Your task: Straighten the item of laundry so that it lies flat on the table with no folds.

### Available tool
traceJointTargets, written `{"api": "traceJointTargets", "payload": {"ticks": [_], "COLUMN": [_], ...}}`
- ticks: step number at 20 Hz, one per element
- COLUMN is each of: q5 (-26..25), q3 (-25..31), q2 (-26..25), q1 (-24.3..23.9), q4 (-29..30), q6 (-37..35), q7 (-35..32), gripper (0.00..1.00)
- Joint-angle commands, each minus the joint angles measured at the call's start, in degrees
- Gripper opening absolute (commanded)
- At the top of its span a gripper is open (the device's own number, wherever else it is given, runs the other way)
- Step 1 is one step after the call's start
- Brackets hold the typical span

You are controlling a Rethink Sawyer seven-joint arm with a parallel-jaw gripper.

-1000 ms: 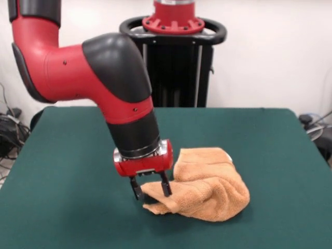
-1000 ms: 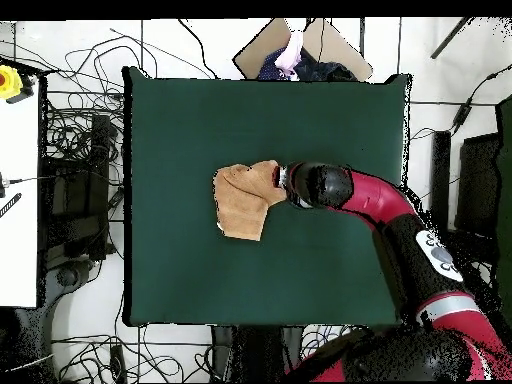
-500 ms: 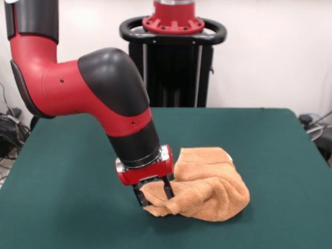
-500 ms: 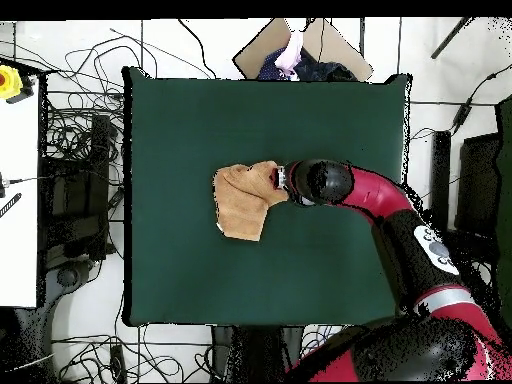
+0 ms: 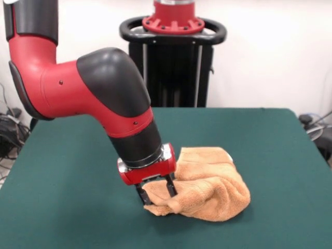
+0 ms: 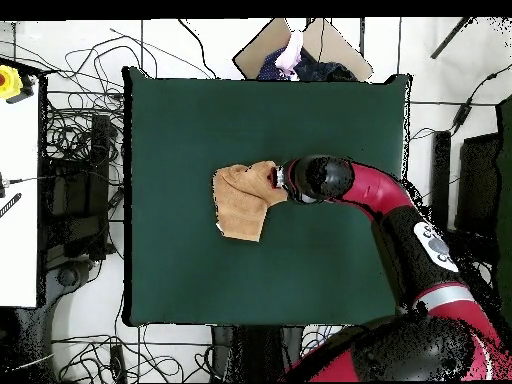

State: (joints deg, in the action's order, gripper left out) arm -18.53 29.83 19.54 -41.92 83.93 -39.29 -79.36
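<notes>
The soft creases (image 5: pixel 217 191) are lying loosely on top of each other. The towel (image 5: pixel 205 161) will therefore fall open into a wide hanging drape when I lift its edge.
The orange-tan towel (image 5: pixel 207 184) lies crumpled in a folded heap on the dark green table (image 5: pixel 72 171), right of centre in the front view. It also shows in the overhead view (image 6: pixel 240 203), near the table's middle (image 6: pixel 320 260). My gripper (image 5: pixel 157 193) is low at the towel's left end, tilted. Its two fingers (image 5: pixel 171 188) stand apart, open, with a bunched fold of the towel's edge between them. In the overhead view the gripper (image 6: pixel 273 179) sits at the towel's upper right corner. The fingertips are partly hidden by cloth.
The black pedestal (image 5: pixel 174 62) stands at the table's far edge. Cables (image 6: pixel 75 150) and a cardboard box (image 6: pixel 300 50) lie on the floor off the table. The red arm (image 6: pixel 380 200) reaches in across the table's left half.
The gripper has shifted slightly lower and toward the towel, pushing a little further over its edge. The finger spacing looks the same. The towel has barely moved.
</notes>
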Motion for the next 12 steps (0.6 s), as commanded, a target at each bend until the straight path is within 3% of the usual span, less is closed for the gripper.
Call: {"api": "traceJointTargets", "payload": {"ticks": [1, 12], "q5": [-0.7, -1.4], "q3": [4.3, 4.1], "q2": [-2.0, -3.0], "q1": [1.6, 1.8], "q4": [-0.8, 2.3], "q6": [-5.9, 0.0], "q7": [6.8, 3.5], "gripper": [1.00, 1.00]}}
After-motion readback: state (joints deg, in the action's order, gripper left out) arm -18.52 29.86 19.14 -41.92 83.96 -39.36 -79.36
